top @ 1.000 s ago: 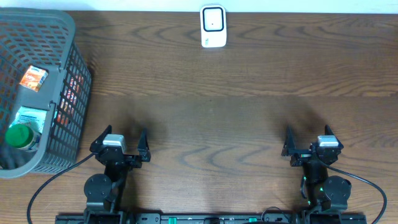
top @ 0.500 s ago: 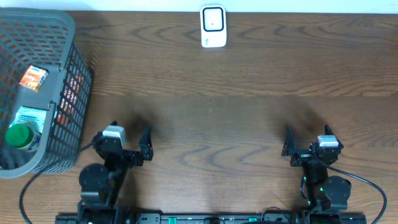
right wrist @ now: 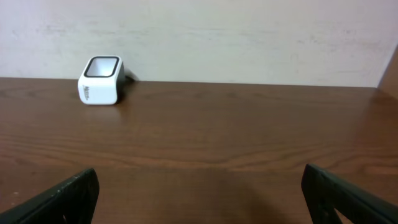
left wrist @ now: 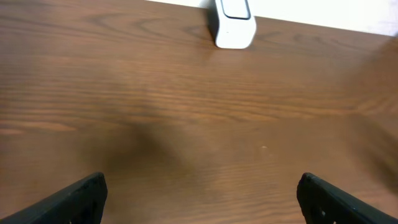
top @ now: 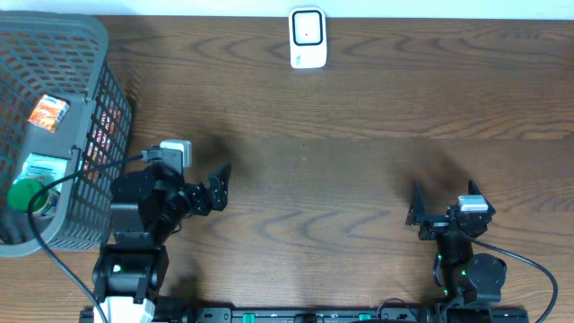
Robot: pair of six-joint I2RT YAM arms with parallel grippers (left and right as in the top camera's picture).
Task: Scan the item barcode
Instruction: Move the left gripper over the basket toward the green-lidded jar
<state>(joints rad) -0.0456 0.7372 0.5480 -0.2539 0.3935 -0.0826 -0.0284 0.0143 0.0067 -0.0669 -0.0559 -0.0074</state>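
I need to move my left gripper over the basket's rim and reach down onto the bottle's cap (top: 26, 195), because the basket's mesh side (top: 104, 144) is between my left gripper and the green-capped bottle.
The white barcode scanner (top: 308, 38) stands upright at the table's far edge, also seen in the left wrist view (left wrist: 234, 25) and the right wrist view (right wrist: 99, 81). Items lie in the grey basket (top: 90, 117) at the left: an orange box (top: 47, 112), a white-and-teal pack (top: 40, 168) and a green-capped bottle (top: 27, 193). My left gripper (top: 199, 182) is raised beside the basket, open and empty, with only bare wood between its fingertips (left wrist: 74, 199). My right gripper (top: 444, 199) rests open and empty near the front right, its fingertips (right wrist: 348, 199) wide apart.
The basket's mesh wall stands close to the left arm's left side, and a black cable (top: 54, 193) from that arm loops over the basket's rim. A pale wall (right wrist: 249, 37) rises just behind the scanner. Brown wooden tabletop (top: 359, 135) stretches between the arms and the scanner.
My left arm has lifted from its rest pose and swung forward, its gripper now farther up the table and angled right. The right arm has not moved. Both grippers stay open.
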